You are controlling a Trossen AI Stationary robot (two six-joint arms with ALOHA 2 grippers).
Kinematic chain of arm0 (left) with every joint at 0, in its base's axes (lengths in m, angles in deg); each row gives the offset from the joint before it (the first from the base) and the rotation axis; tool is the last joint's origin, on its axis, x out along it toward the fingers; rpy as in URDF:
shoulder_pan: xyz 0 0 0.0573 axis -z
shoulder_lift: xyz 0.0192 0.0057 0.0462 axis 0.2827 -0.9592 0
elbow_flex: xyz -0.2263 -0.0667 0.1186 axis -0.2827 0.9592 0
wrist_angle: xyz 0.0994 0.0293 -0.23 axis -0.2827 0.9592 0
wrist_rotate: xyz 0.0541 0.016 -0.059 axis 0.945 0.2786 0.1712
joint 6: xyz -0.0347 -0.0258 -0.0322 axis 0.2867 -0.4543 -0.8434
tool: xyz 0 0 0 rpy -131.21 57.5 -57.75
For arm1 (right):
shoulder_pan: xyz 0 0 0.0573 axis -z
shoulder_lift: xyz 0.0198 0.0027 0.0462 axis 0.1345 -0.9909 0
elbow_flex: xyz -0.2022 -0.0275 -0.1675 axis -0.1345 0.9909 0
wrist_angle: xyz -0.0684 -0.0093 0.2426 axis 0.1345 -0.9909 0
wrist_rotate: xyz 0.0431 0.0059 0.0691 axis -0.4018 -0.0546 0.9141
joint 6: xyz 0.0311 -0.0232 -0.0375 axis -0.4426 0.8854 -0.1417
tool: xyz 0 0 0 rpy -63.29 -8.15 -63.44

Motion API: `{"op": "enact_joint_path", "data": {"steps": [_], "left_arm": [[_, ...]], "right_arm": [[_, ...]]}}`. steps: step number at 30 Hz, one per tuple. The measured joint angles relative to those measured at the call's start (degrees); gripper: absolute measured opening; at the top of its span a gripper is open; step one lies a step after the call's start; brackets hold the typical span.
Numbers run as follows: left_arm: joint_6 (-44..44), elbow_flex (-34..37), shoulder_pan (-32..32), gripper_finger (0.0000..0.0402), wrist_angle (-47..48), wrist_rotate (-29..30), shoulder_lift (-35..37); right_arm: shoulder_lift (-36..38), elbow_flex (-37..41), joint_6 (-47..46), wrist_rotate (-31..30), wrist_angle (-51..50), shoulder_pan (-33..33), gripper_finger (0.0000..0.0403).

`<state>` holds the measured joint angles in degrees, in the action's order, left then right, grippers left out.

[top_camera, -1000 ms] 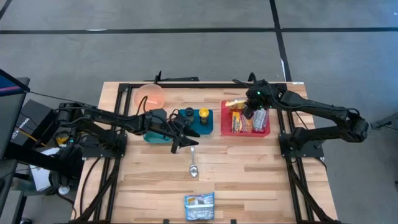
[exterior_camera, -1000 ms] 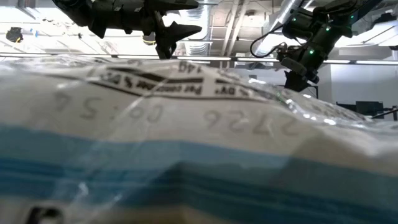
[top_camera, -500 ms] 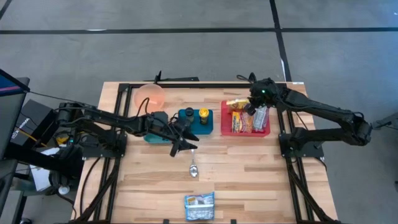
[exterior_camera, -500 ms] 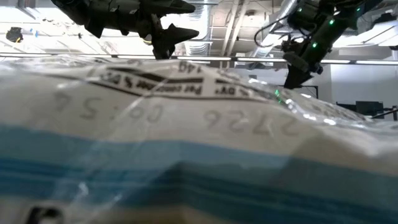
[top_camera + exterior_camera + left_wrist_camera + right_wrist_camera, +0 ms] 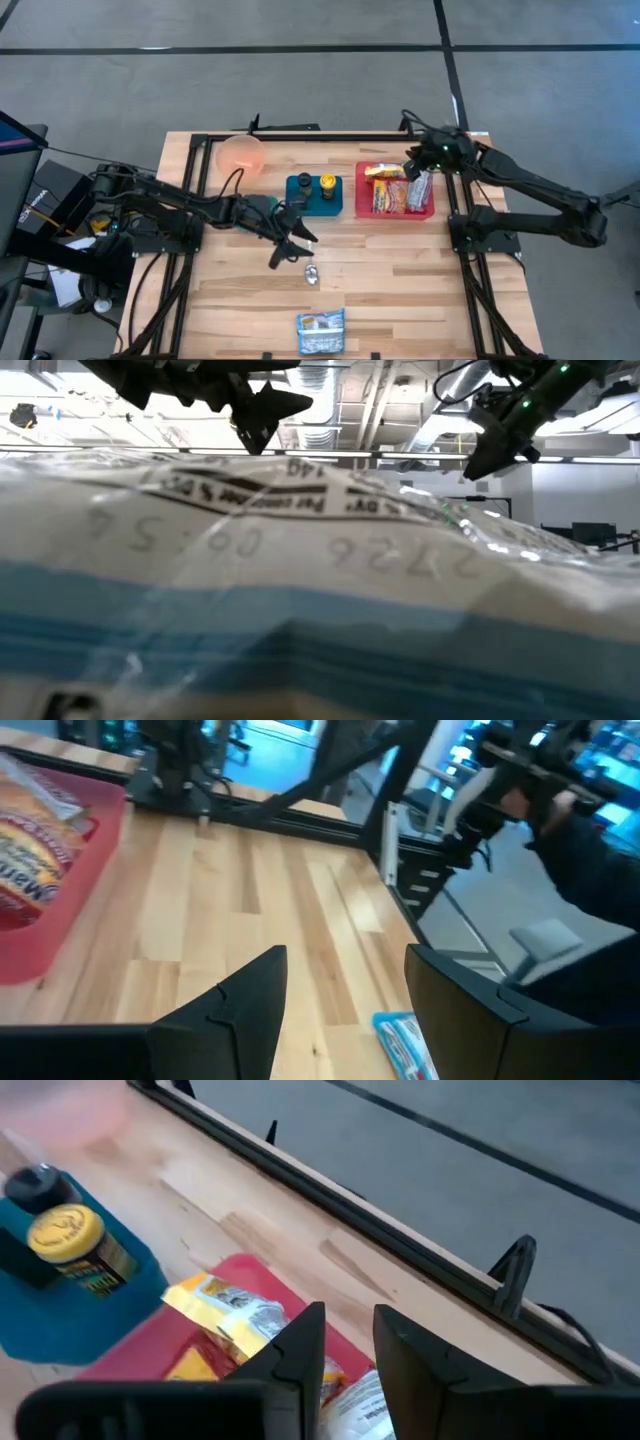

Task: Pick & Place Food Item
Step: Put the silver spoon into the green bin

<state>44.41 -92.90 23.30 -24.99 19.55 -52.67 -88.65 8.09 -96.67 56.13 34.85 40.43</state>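
I should reach outward and tilt my left gripper's open fingers down toward the spoon [image 5: 311, 275], because they point level across the wood [image 5: 300, 920], past the spoon.
A blue-and-white food packet [image 5: 320, 332] lies flat near the table's front edge; it fills the low view [image 5: 300, 560] and shows in the left wrist view [image 5: 405, 1045]. A red tray [image 5: 428, 208] at the right holds several food packets [image 5: 390, 192]. My left gripper [image 5: 290, 247] is open and empty above the table's middle, just left of a metal spoon [image 5: 311, 272]; it also shows in the low view [image 5: 262, 408]. My right gripper [image 5: 413, 172] hovers over the red tray's far part [image 5: 240, 1270], its fingers a narrow gap apart and empty.
A teal holder [image 5: 313, 196] with two small bottles stands left of the red tray. An orange bowl [image 5: 241, 152] sits at the far left. Black rails run along the table's far edge and sides. Bare wood lies between the spoon and the packet.
My left gripper has gone from beside the teal holder toward the table's near edge, staying open. My right gripper has risen from the red tray and drawn toward the table's right edge, holding nothing.
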Motion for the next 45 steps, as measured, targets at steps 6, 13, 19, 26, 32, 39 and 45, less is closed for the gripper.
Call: {"op": "enact_joint_path", "data": {"steps": [6,13,19,26,32,39,45], "left_arm": [[-8.59,0.0,3.23,0.0199,1.53,10.7,0.0],[-21.17,0.0,5.2,0.0199,10.42,17.87,0.0],[-22.32,-0.01,6.01,0.0199,11.93,20.73,0.0],[-19.38,-2.25,7.2,0.0199,12.13,23.73,0.0],[-19.24,-5.54,7.45,0.0199,17.35,27.83,0.0],[-19.17,-10.77,7.45,0.0199,23.03,29.17,-3.48],[-21.4,-15.66,7.43,0.0199,30.4,29.2,-8.25]], "right_arm": [[1.34,0.0,-4.07,0.03,-1.24,-2.16,0.0083],[1.25,0.0,-4.28,0.05,-1.82,-4.51,0.0083],[1.25,0.0,-4.3,0.05,-1.81,-4.93,0.0083],[1.23,0.0,-4.44,0.03,-1.28,-4.93,0.0083],[1.23,0.0,-4.41,0.03,-0.48,-4.93,0.0083],[1.21,0.0,-4.34,0.03,-0.48,-4.93,0.0083],[1.21,0.0,-4.26,0.03,-0.68,-4.93,0.0083]]}}
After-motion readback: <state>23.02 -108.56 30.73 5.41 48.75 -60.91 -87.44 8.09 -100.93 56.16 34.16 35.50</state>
